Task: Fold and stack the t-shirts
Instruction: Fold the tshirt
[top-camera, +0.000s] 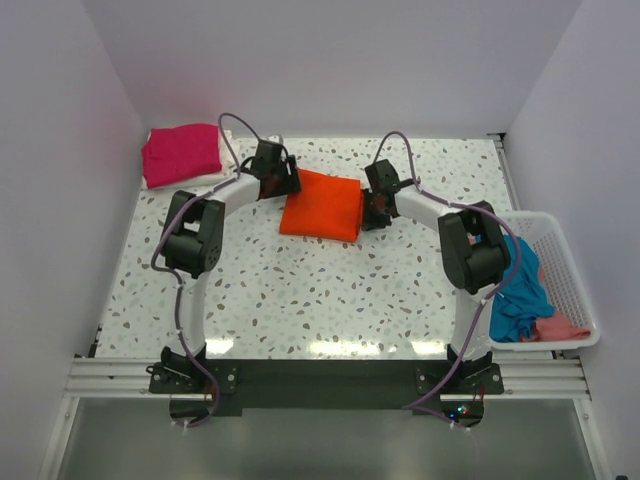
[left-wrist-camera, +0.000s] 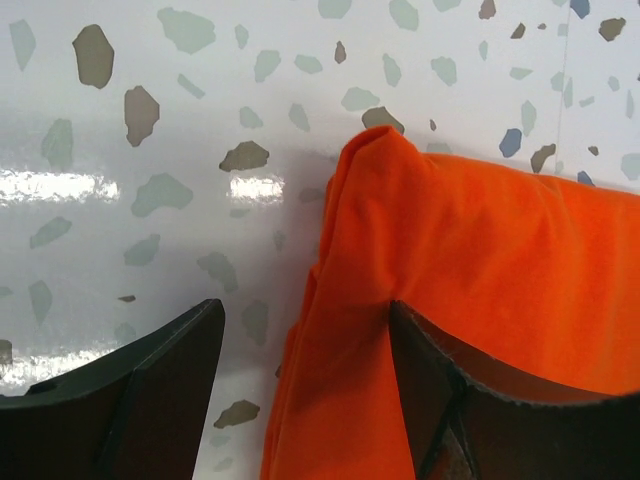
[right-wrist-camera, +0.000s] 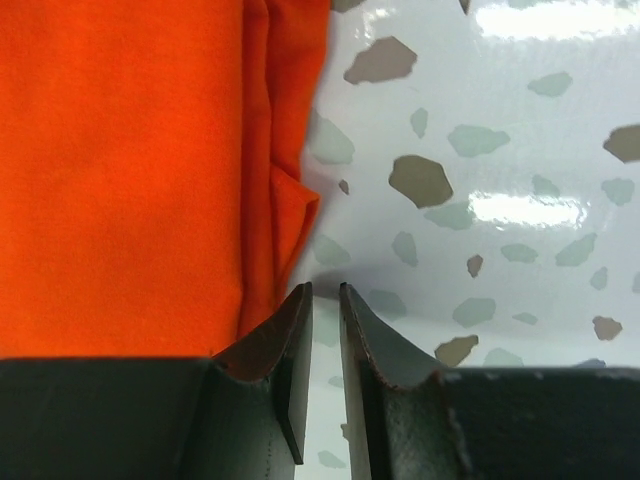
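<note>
I can see that the orange t-shirt lies at a slant and my right gripper is beside its folded edge, so next I need to move my right gripper onto the cloth near its front corner and press on it with closed fingers.
A folded bright orange t-shirt lies at the middle back of the table. My left gripper is at its left edge, open. In the left wrist view the jaws straddle the shirt's folded edge, with one finger over the cloth and the other over bare table. My right gripper is at the shirt's right edge. In the right wrist view its jaws stand only a narrow slit apart over bare table, with the orange cloth just beside the left finger and nothing between them.
A folded magenta-pink t-shirt lies at the back left corner on something white. A white slatted basket at the right edge holds a teal-blue t-shirt and a salmon-pink one. White walls enclose the speckled table.
</note>
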